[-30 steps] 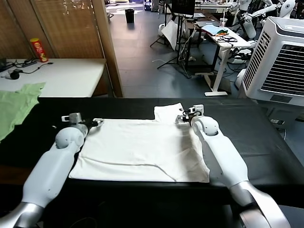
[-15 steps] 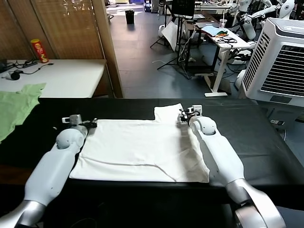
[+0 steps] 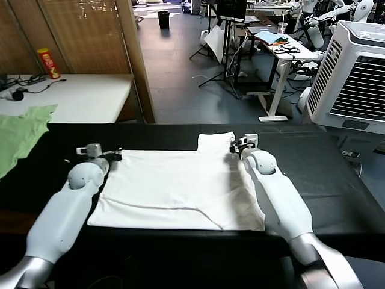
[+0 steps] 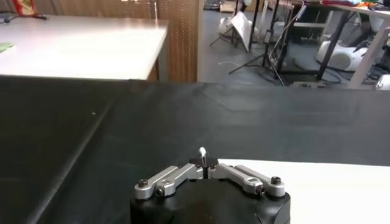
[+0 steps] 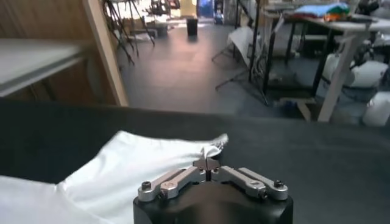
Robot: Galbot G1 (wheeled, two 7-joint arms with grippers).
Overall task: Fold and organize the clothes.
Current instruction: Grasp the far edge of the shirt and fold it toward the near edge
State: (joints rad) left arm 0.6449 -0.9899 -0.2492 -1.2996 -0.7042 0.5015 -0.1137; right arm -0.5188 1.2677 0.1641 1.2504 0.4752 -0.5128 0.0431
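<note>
The white T-shirt's far corner and sleeve (image 3: 218, 142) are pinched in my grippers, so my right gripper should keep pulling the sleeve toward the T-shirt's near edge (image 3: 242, 227) until the T-shirt folds over.
The white T-shirt (image 3: 180, 186) lies flat on the black table (image 3: 337, 174), its plain side up, one sleeve sticking out at the far right. My left gripper (image 3: 115, 155) is shut on the shirt's far left corner; a sliver of white cloth (image 4: 202, 152) shows between the closed fingertips. My right gripper (image 3: 236, 146) is shut on the edge of the far sleeve (image 5: 210, 149), low over the table. The shirt also shows in the right wrist view (image 5: 122, 164).
A pale green garment (image 3: 18, 135) lies at the table's far left. A white side table (image 3: 72, 96) with a red can (image 3: 49, 63) stands behind it. A white cooler unit (image 3: 355, 72) stands at the right.
Both grippers have shifted slightly along the shirt's far edge; the far left corner now lies flatter and the sleeve has moved a little to the right.
</note>
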